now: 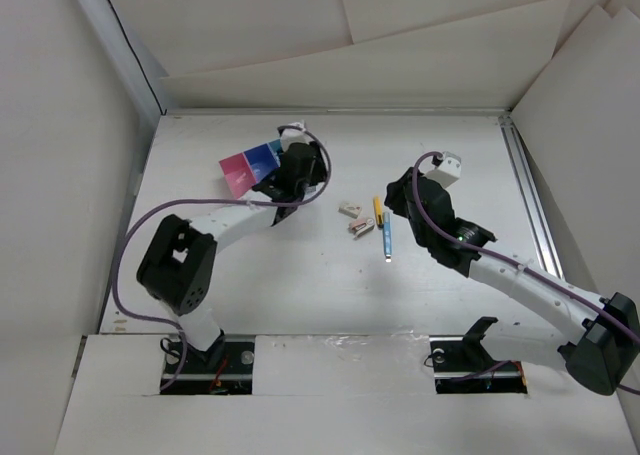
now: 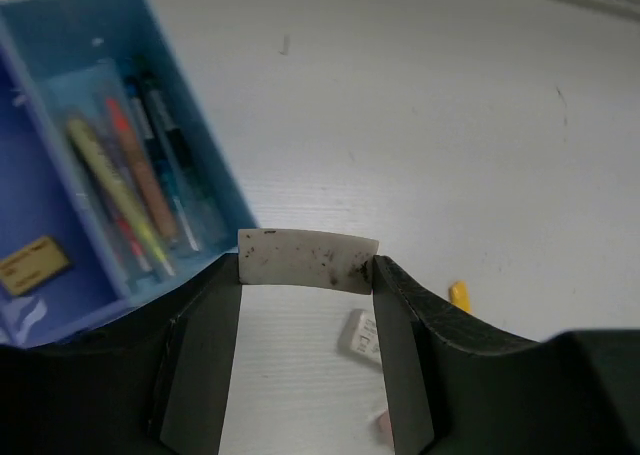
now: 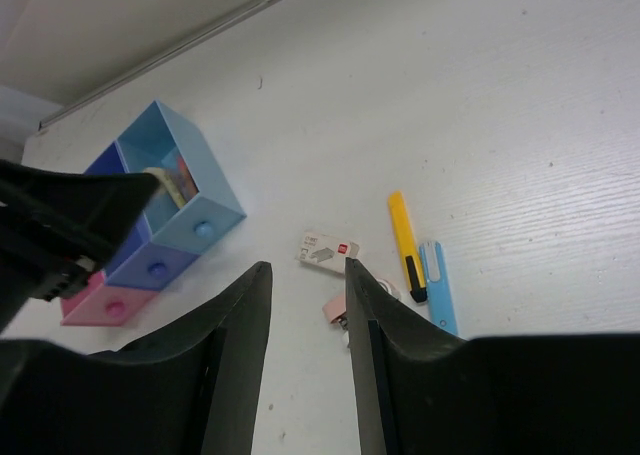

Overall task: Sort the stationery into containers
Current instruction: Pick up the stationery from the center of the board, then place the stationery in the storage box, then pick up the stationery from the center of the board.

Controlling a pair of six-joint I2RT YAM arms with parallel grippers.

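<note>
My left gripper holds the white eraser, with room beside the tan block. I keep on past the pens and let go over the darker blue compartment [image 1: 262, 161].
My left gripper [image 2: 307, 265] is shut on a dirty white eraser [image 2: 300, 255], held above the table just right of the containers [image 2: 215, 170]. The light-blue tray holds several pens [image 2: 130, 185]; the darker blue compartment beside it holds a tan block [image 2: 35, 265]. From above, the left gripper [image 1: 288, 180] hangs by the pink and blue containers [image 1: 250, 165]. My right gripper [image 3: 306, 267] is open and empty, over the table near a small white box [image 3: 328, 250], a pink piece [image 3: 338, 307], a yellow pen-like tool [image 3: 405, 235] and a light-blue one [image 3: 438, 285].
Loose items lie mid-table between the arms: the white box [image 1: 348, 209], pink piece [image 1: 358, 228], yellow tool [image 1: 378, 211] and blue tool [image 1: 386, 237]. A metal rail [image 1: 530, 205] runs along the table's right edge, and white walls enclose it.
</note>
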